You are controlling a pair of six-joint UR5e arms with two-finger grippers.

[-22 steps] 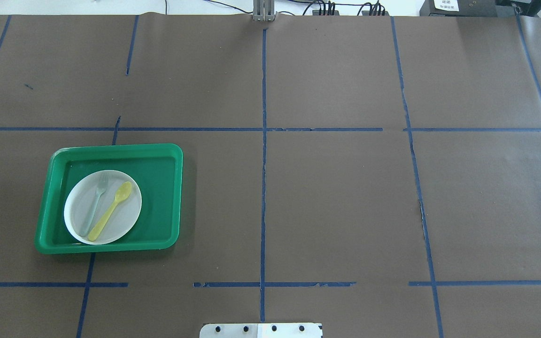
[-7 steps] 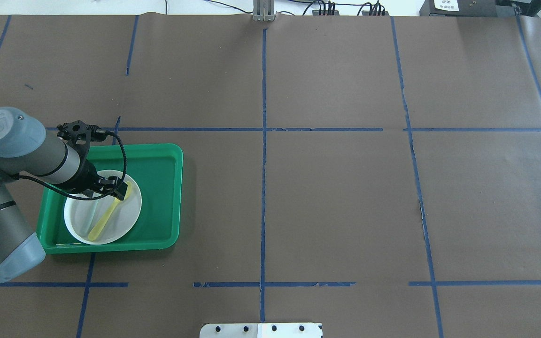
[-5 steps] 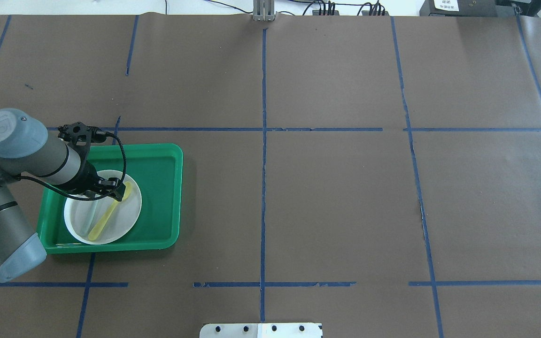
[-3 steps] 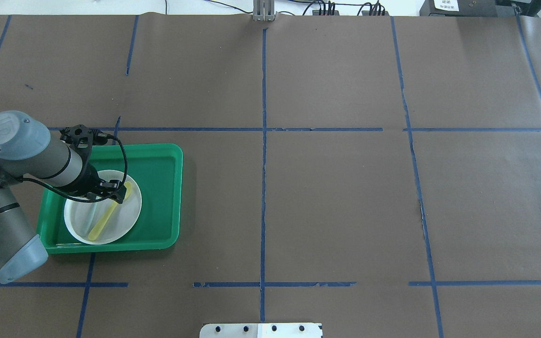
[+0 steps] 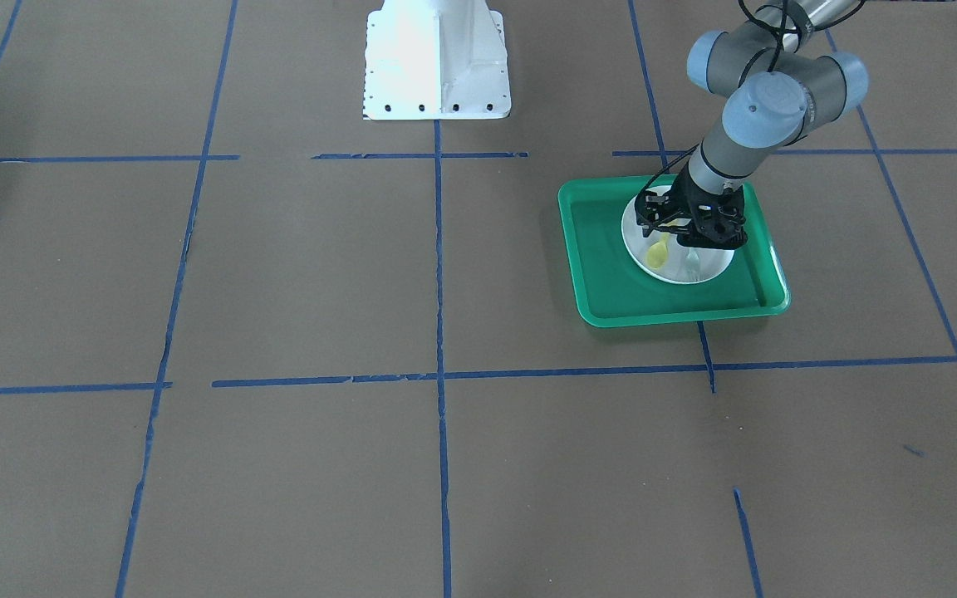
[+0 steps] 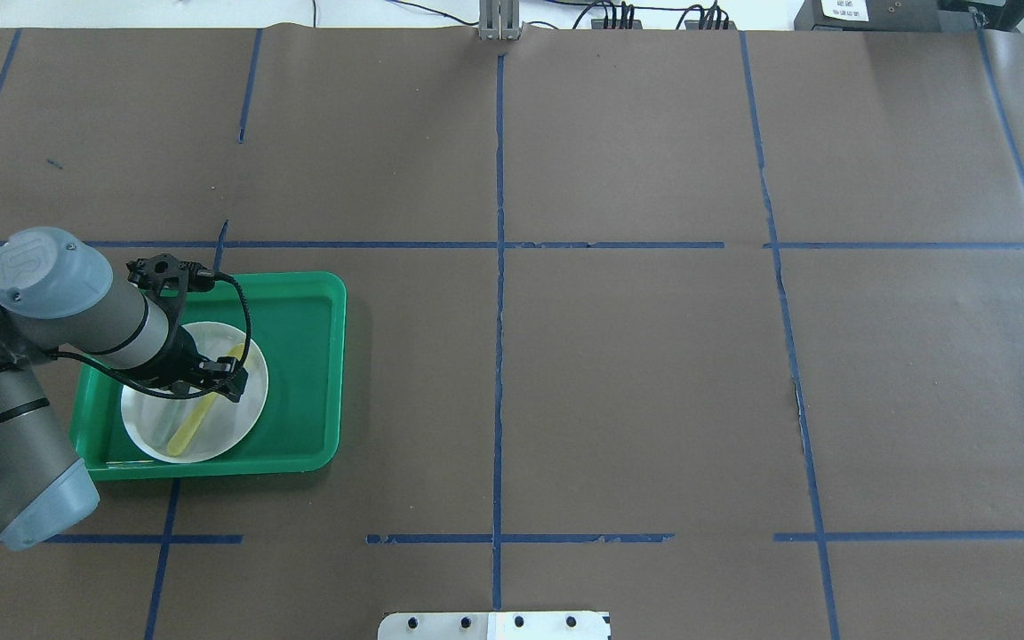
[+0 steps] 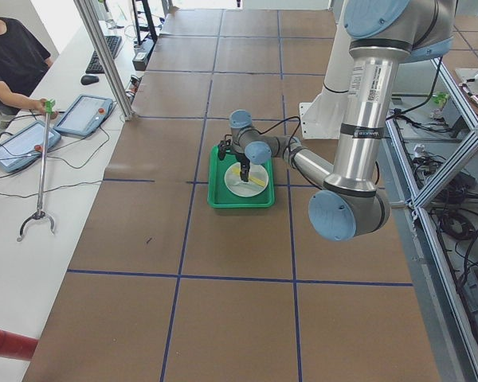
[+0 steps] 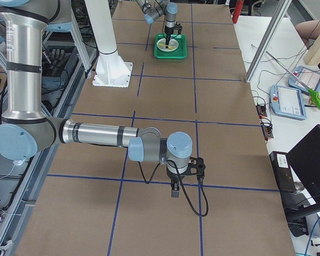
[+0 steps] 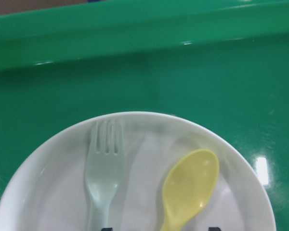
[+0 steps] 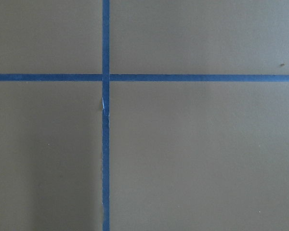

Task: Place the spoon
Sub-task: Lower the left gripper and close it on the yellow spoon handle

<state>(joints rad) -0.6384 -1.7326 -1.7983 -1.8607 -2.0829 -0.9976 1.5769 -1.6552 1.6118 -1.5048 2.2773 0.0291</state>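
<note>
The yellow spoon (image 5: pixel 657 254) has a clear part of the white plate (image 5: pixel 677 262) between it and the fork, so the yellow spoon will come up alone when the robot lifts it.
The yellow spoon (image 9: pixel 190 187) lies flat on the white plate (image 9: pixel 53 192), beside a pale grey-green fork (image 9: pixel 105 173). The plate sits in the green tray (image 6: pixel 308 356). My left gripper (image 6: pixel 220 382) hangs low over the plate, open, with one fingertip either side of the spoon's neck. The spoon's handle (image 6: pixel 185 433) sticks out toward the robot. From the front, the spoon bowl (image 5: pixel 658 253) shows just past the left gripper (image 5: pixel 671 241). My right gripper (image 8: pixel 174 192) shows only in the exterior right view, above bare table, and I cannot tell if it is open or shut.
The tray (image 5: pixel 611 282) stands on the table's left half, by a crossing of blue tape lines. The robot's white base (image 5: pixel 435 58) stands at the table's near edge. An operator (image 7: pixel 8 64) sits beyond the far edge with tablets and a grabber stick.
The left arm has come into view over the tray. Over the last second its gripper has shifted toward the robot along the spoon and dropped closer to the plate. The spoon has not moved.
</note>
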